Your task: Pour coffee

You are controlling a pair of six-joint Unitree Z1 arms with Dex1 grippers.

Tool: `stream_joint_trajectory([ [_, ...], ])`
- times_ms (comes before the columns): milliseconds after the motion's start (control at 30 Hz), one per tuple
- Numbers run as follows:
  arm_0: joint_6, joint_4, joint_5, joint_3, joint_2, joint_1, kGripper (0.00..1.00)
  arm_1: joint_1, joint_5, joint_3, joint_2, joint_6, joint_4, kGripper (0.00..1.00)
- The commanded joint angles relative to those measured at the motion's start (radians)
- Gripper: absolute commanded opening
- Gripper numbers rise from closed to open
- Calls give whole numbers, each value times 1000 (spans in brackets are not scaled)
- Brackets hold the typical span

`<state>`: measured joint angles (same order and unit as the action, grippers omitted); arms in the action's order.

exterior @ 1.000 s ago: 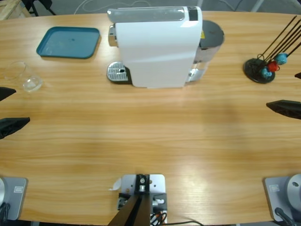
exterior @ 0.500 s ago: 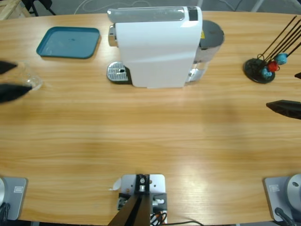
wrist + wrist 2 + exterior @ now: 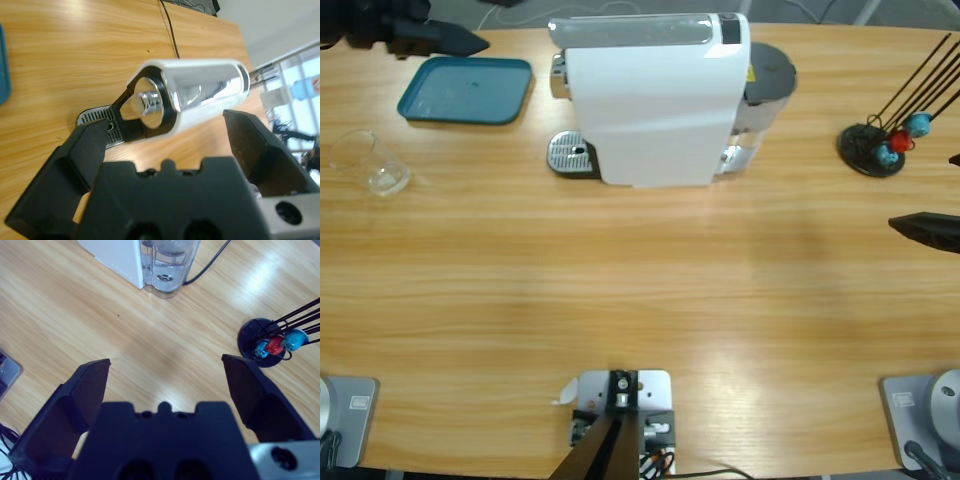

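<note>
The upper blue capsule (image 3: 918,125) sits with its rim (image 3: 922,116) on top, so it should come away by itself when the robot lifts it and leave the red capsule in place.
No coffee shows in any view. A clear glass tumbler (image 3: 370,163) stands by itself near the table's left edge and looks empty. The white coffee machine (image 3: 650,100) sits at the back middle, with its metal drip tray (image 3: 570,155) on its left side. My left gripper (image 3: 470,40) hovers at the far left corner, beyond the teal tray, open and holding nothing. Its wrist view faces the machine's spout (image 3: 145,97) above the drip tray (image 3: 100,120). My right gripper (image 3: 925,192) is at the right edge, open over bare table (image 3: 165,367).
A teal tray (image 3: 468,90) lies at the back left. A black capsule stand (image 3: 875,150) with thin rods and red and blue capsules stands at the back right. The machine's clear water tank (image 3: 167,265) and its black cable are at its rear.
My left gripper has swung from beside the tumbler at the left edge to the far left corner past the tray. The tumbler stayed put. The right gripper has not moved.
</note>
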<state>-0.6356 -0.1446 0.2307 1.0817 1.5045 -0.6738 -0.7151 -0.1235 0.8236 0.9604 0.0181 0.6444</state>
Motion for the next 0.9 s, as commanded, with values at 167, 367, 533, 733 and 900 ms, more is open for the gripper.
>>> stream_joint_trajectory([
  [167, -164, 26, 52, 77, 144, 25, 777, -9, -16, -35, -32, 6, -9, 996],
  [367, -168, 43, 125, 72, 183, 22, 738, -9, -17, -35, -33, 6, -9, 996],
  [533, -168, 65, 131, 72, 213, 20, 472, -9, -16, -34, -28, 6, -9, 995],
  [733, -156, 75, 130, 75, 182, 19, 0, -9, -16, -32, -20, 6, -9, 991],
  [900, -158, 76, 131, 69, 167, 9, 0, -9, -16, -32, -19, 8, -9, 991],
])
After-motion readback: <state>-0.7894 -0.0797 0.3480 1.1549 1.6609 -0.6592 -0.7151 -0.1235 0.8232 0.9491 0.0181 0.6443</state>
